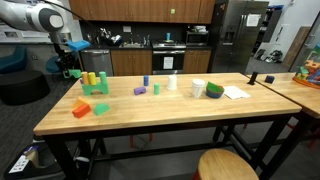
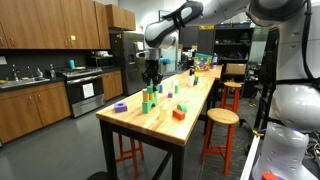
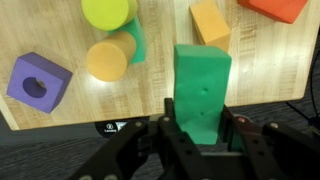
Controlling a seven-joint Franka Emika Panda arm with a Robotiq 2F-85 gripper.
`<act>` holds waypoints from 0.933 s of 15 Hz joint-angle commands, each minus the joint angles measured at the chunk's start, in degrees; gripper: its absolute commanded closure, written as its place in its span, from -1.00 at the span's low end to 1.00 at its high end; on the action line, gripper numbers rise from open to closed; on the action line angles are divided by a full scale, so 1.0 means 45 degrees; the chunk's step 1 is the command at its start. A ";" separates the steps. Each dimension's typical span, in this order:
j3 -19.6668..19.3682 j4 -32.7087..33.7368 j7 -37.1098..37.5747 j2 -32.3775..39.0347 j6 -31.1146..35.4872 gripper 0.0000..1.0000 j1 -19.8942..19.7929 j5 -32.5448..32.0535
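Note:
Next, I lift the green block with my gripper first and then move it over the cylinders [image 1: 89,78], because the green block hangs low [image 1: 72,73] beside the cylinders on the green base.
In the wrist view my gripper [image 3: 200,128] is shut on a tall green block [image 3: 202,85], which stands upright between the jaws above the table's end. Just beyond it on the wood lie an orange block [image 3: 210,22], an orange cylinder [image 3: 107,60], a yellow-green cylinder [image 3: 108,11] and a purple block with a hole [image 3: 38,80]. In both exterior views the gripper [image 1: 72,62] [image 2: 152,76] hangs over the end of the wooden table [image 1: 170,115], close to a green base carrying yellow cylinders [image 1: 93,83].
More blocks are spread along the table: an orange one [image 1: 82,110], a purple one [image 1: 139,91], a blue one [image 1: 145,80]. White cups [image 1: 198,88], a green bowl [image 1: 215,90] and paper [image 1: 235,92] sit farther along. A round stool [image 2: 222,118] stands beside the table.

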 commanded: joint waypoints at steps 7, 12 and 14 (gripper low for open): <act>0.0492 0.1257 -0.0096 0.0547 -0.0803 0.69 -0.0231 0.0033; 0.0556 0.2247 -0.0613 0.0380 -0.2730 0.69 -0.0441 0.0838; 0.0512 0.2586 -0.0639 0.0514 -0.2763 0.69 -0.0496 0.0906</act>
